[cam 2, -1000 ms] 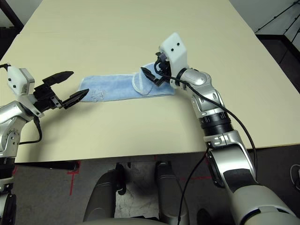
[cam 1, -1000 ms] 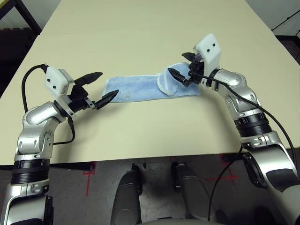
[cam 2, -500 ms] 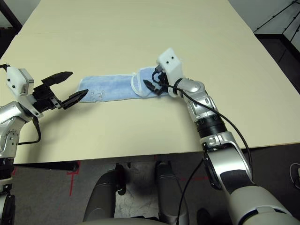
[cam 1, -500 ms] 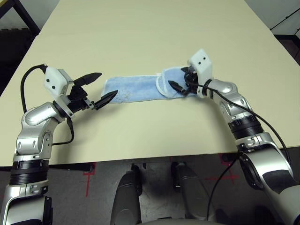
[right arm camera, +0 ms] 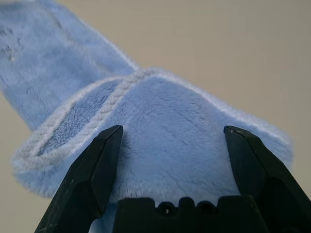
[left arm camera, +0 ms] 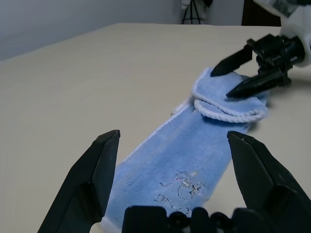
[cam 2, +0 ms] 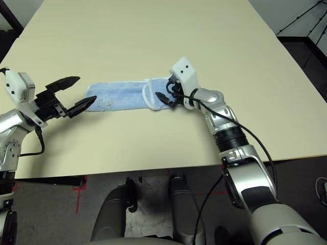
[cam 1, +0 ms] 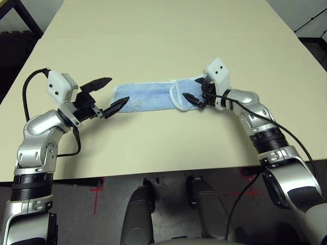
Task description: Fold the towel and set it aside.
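My gripper is going to carry the towel's embroidered end (cam 1: 123, 98) across, and that end should fold over as two layers together, because the folded end shows doubled white edging (cam 1: 176, 96).
The light-blue towel (cam 1: 148, 97) lies as a long strip across the middle of the table, its right end folded back on itself with the white edging showing. My left gripper (cam 1: 118, 90) is open at the strip's left end, fingers pointing along it, near the dark embroidered motif (left arm camera: 182, 187). My right gripper (cam 1: 193, 88) is open and low over the folded right end (right arm camera: 160, 107), one finger on each side of the fold. In the left wrist view the right gripper (left arm camera: 222, 82) hangs over the far end of the towel (left arm camera: 194, 155).
The beige table (cam 1: 163, 35) stretches wide behind the towel, with bare surface in front of it down to the near edge (cam 1: 153, 171). Black cables run along both forearms. Dark floor and a black stand leg show past the table's corners.
My right gripper has come down and moved left onto the towel's folded right end. The left gripper has stayed at the left end, open.
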`<state>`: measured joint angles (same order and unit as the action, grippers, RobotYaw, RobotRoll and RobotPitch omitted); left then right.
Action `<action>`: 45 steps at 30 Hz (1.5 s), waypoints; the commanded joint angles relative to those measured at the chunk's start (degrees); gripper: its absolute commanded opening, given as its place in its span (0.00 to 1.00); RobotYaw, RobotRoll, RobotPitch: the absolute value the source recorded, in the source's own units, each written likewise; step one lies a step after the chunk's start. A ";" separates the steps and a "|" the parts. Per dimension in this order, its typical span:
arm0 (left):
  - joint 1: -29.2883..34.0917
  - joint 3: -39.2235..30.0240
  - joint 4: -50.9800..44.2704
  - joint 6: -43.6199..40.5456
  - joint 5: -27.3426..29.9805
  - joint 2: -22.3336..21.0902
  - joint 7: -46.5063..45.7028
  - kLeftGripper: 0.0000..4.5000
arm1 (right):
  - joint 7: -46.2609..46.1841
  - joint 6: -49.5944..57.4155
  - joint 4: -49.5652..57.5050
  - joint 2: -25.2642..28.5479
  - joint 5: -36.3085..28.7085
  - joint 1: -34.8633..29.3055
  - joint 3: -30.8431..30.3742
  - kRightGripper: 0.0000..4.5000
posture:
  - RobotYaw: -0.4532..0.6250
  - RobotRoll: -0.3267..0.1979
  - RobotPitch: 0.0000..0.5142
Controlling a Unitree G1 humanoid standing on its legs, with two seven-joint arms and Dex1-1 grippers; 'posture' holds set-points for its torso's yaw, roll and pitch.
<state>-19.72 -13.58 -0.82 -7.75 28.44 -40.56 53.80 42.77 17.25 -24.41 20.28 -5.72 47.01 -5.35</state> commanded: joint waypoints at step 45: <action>-0.60 -5.60 -15.14 -26.73 7.46 0.52 -23.08 1.00 | 11.48 16.78 20.33 16.79 -23.84 -20.00 16.14 1.00 | 0.27 0.62 0.43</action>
<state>-20.29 -18.48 -14.85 -33.28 35.96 -40.47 32.01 53.60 34.71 -4.47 36.09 -29.51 28.21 10.11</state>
